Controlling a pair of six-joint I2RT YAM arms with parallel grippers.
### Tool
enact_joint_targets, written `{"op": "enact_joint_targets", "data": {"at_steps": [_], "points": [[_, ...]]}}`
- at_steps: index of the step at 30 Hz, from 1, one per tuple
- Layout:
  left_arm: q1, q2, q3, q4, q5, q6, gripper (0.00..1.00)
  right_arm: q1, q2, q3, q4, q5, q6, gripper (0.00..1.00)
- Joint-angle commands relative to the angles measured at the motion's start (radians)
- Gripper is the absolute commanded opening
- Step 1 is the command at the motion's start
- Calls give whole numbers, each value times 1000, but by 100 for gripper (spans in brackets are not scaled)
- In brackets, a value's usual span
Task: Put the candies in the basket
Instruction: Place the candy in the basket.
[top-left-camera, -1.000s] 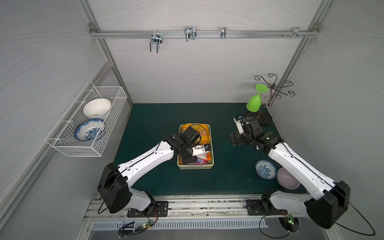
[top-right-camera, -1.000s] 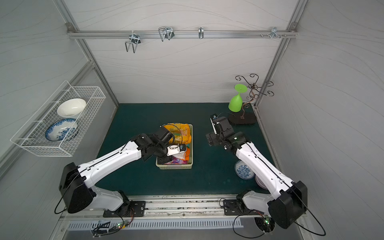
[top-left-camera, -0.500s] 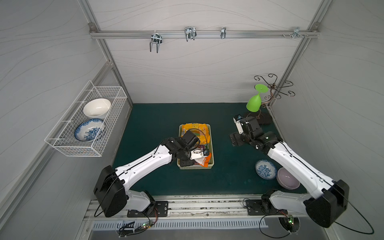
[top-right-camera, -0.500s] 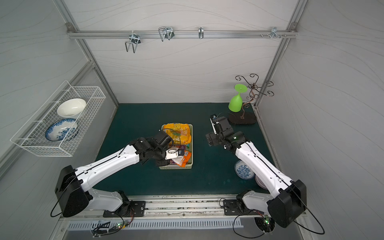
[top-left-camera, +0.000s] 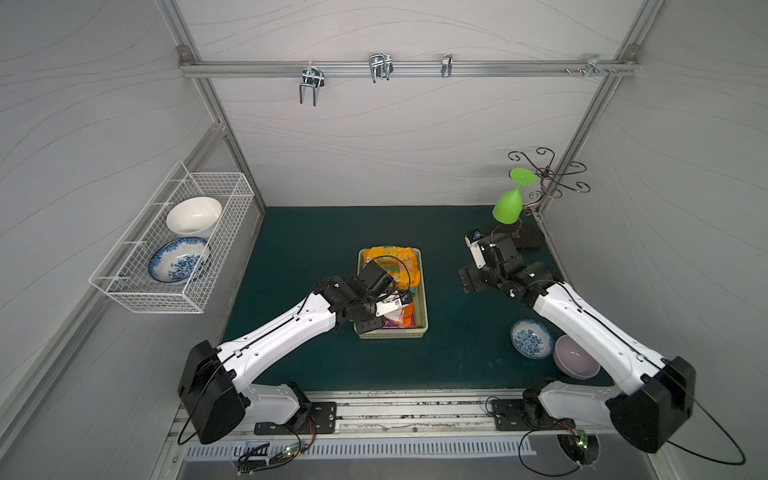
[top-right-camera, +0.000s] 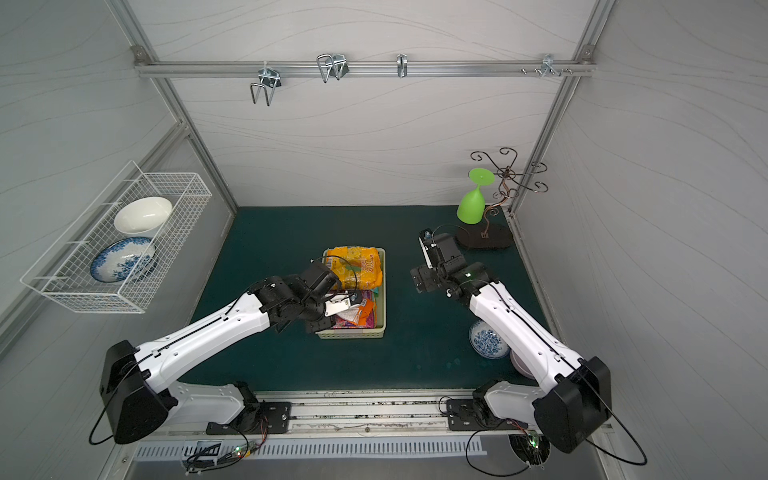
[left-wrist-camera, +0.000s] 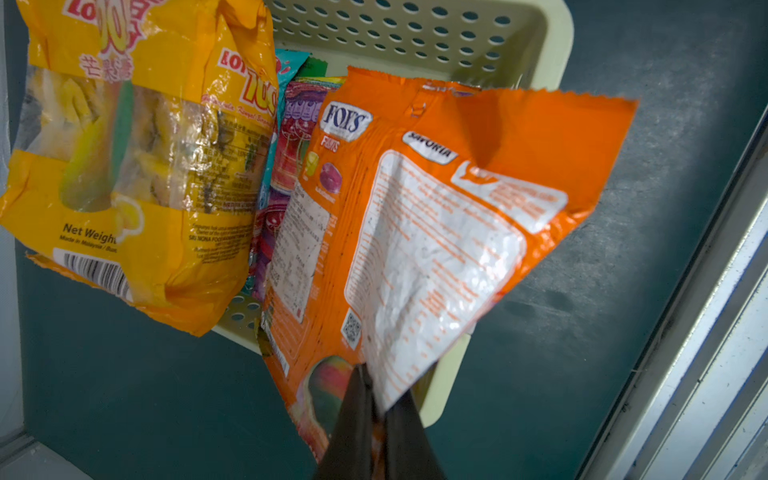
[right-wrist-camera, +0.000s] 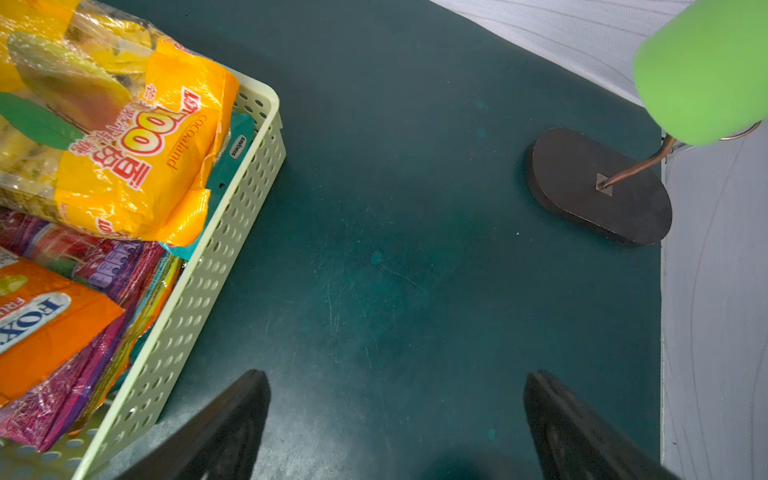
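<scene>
The orange FOX'S bag is hanging at a slant from its corner, so my left gripper should lay the bag in the basket, let go, and then settle it from the white label (left-wrist-camera: 440, 248).
The pale yellow-green basket (top-left-camera: 424, 299) (top-right-camera: 351, 335) stands mid-table with several candies in it. A big yellow bag (top-left-camera: 390, 266) (left-wrist-camera: 137, 145) (right-wrist-camera: 124, 145) lies across its far end, over purple and pink bags (left-wrist-camera: 291, 137) (right-wrist-camera: 104, 262) and a teal one (right-wrist-camera: 232, 166). My left gripper (top-left-camera: 399, 301) (top-right-camera: 349, 303) (left-wrist-camera: 374, 386) is shut on a corner of an orange FOX'S bag (left-wrist-camera: 415, 208) (top-left-camera: 409, 311), which hangs over the basket's near end. My right gripper (right-wrist-camera: 395, 386) (top-left-camera: 469, 282) stands open above bare mat to the right of the basket, holding nothing.
A white wire basket (top-left-camera: 124, 286) with two bowls hangs on the left wall. A green glass (top-left-camera: 509, 203) hangs on a metal stand with a dark base (right-wrist-camera: 598, 187) at the back right. A blue-patterned dish (top-left-camera: 532, 338) and a lilac bowl (top-left-camera: 575, 361) sit front right.
My left arm has shifted slightly toward the basket's near end, still gripping the orange bag. The right arm and the basket have not moved.
</scene>
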Motion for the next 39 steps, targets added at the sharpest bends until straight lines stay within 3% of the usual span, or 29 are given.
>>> {"op": "enact_joint_targets", "data": {"at_steps": [1, 7, 9, 13, 17, 19, 23, 29, 39], "points": [[-17, -2, 8, 49, -14, -29, 0, -8, 1, 5, 10, -9, 9, 99], [-37, 27, -18, 165, -23, -15, 0, -9, -2, 8, 3, 12, 6, 99], [-45, 36, -34, 195, -21, 0, 9, -9, -3, -1, 12, -11, 8, 99], [-64, 47, 7, 127, -19, -5, 41, -10, 10, 19, -7, 17, -1, 99], [-65, -4, 75, -39, 139, -24, 53, -9, -9, -1, 12, -15, 6, 99], [-62, -7, 123, -108, 206, -53, 54, -10, -1, 7, 7, -2, 3, 99], [-32, 8, 141, -81, 225, -96, 50, -11, 14, 11, 7, -16, 9, 99], [43, 87, 102, 10, 185, -113, 25, -11, 2, 13, -4, 3, 5, 99], [55, 218, -4, 125, 220, -110, 31, -10, 3, 5, 8, -17, 12, 99]]}}
